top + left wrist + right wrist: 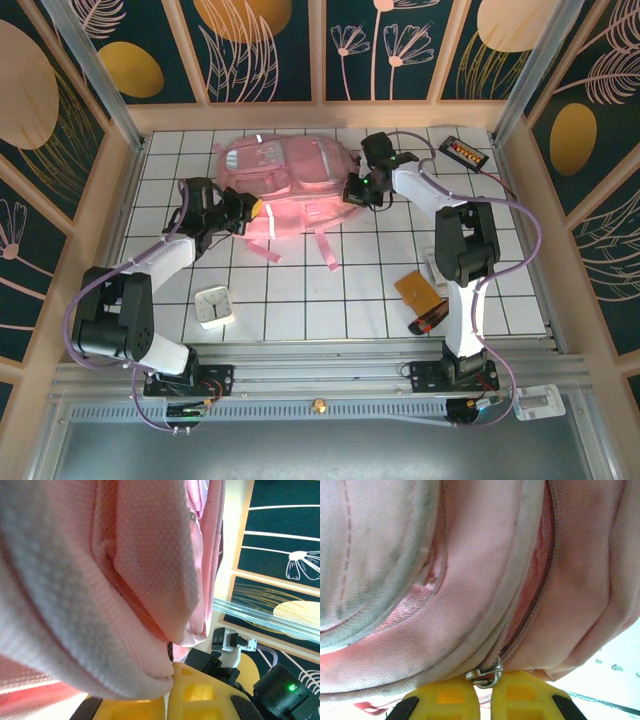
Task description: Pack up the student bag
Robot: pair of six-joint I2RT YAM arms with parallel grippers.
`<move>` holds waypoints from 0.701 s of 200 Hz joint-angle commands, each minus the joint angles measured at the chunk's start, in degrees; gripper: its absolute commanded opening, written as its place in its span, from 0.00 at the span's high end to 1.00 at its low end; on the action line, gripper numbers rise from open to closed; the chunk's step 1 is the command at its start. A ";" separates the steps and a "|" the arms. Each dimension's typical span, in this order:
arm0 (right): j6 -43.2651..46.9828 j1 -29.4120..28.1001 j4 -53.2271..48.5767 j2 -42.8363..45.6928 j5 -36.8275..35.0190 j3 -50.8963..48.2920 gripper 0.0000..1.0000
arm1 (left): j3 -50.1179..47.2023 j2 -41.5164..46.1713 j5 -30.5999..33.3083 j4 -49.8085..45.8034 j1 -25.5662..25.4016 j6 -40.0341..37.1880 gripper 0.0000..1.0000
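Observation:
Next, my left gripper takes hold of the front edge near my right gripper's zipper pull, because it is holding the bag fold far from that pull.
The student bag, a large pink backpack, lies flat at the back middle of the table with its straps trailing toward me. My left gripper is at the bag's left front edge. In the left wrist view its yellow fingers are shut on a fold of the bag's pink fabric. My right gripper is at the bag's right side. Its yellow fingertips are shut on the metal zipper pull, at the end of a partly open zipper.
A white alarm clock stands at the front left. An orange-brown flat item and a dark marker-like object lie beside the right arm's base. A black box sits at the back right corner. Wooden walls enclose the table.

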State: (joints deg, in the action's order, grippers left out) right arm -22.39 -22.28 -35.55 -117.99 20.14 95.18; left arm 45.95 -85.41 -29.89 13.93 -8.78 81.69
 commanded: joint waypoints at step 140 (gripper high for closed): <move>-1.83 -5.04 -5.74 -1.64 2.03 7.75 0.99 | 28.27 -13.13 2.98 -28.24 10.46 -31.64 0.52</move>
State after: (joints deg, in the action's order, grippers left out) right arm -23.11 -28.75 -37.54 -117.10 23.83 98.63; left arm 73.58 -102.45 -29.91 -7.90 2.15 56.82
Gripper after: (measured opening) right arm 0.069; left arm 0.411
